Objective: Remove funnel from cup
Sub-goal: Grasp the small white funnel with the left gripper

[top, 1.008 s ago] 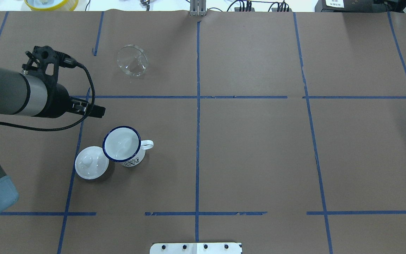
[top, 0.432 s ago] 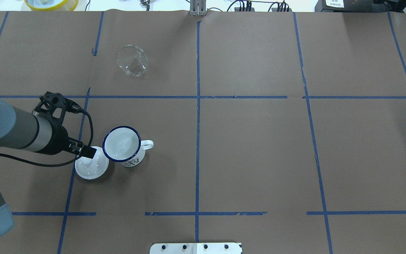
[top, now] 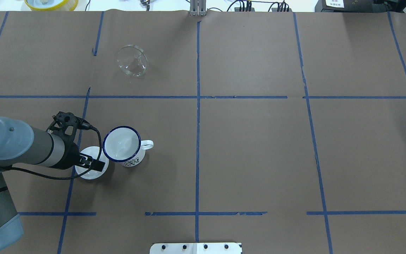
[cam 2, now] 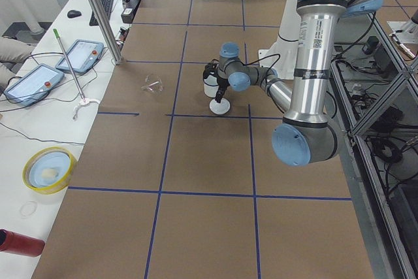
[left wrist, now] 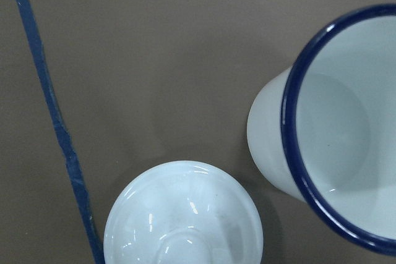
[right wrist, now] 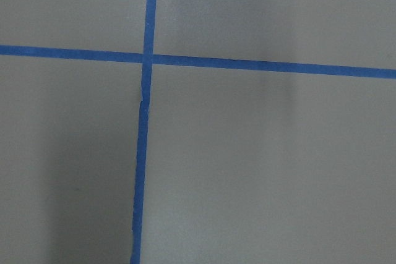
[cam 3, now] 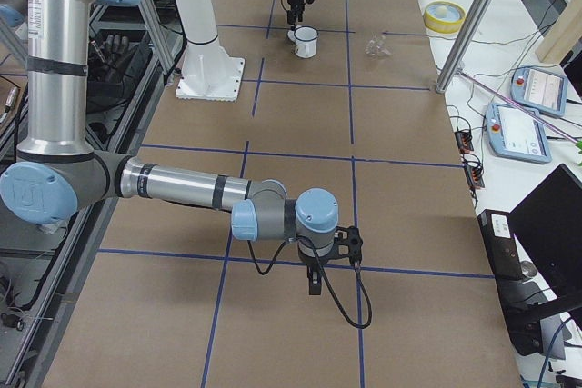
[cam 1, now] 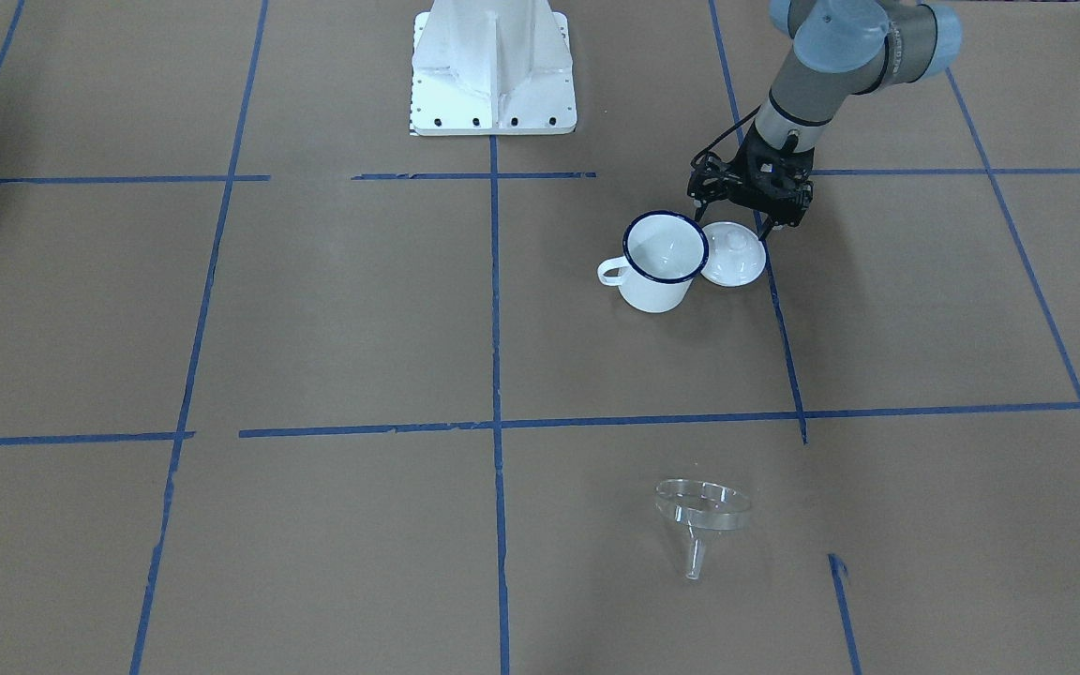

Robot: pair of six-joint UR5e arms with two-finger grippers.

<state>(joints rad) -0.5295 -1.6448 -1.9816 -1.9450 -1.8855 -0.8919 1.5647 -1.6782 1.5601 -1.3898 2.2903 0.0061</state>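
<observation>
My gripper will lower the white knobbed lid (cam 1: 734, 255), and the lid should sit inside the cup's rim, because it is round and almost as wide as the cup's opening (cam 1: 666, 247).
The clear funnel (top: 131, 60) lies on its side on the brown table, far from the cup; it also shows in the front view (cam 1: 701, 511). The white cup with a blue rim (top: 122, 144) stands upright and empty (cam 1: 662, 258), and fills the right of the left wrist view (left wrist: 334, 128). My left gripper (cam 1: 732, 225) hangs open just above the white knobbed lid (cam 1: 735, 255) beside the cup and holds nothing. My right gripper (cam 3: 314, 283) shows only in the exterior right view, low over bare table; it is open and holds nothing.
The lid (left wrist: 182, 214) touches or nearly touches the cup's left side. Blue tape lines (top: 197, 106) cross the table. The robot's white base plate (cam 1: 493, 66) stands at the near edge. Operators' gear lies beyond the far edge (top: 51, 3).
My left arm has swung back from beside the funnel's square towards the robot and now sits over the lid. The funnel, cup and lid have not moved.
</observation>
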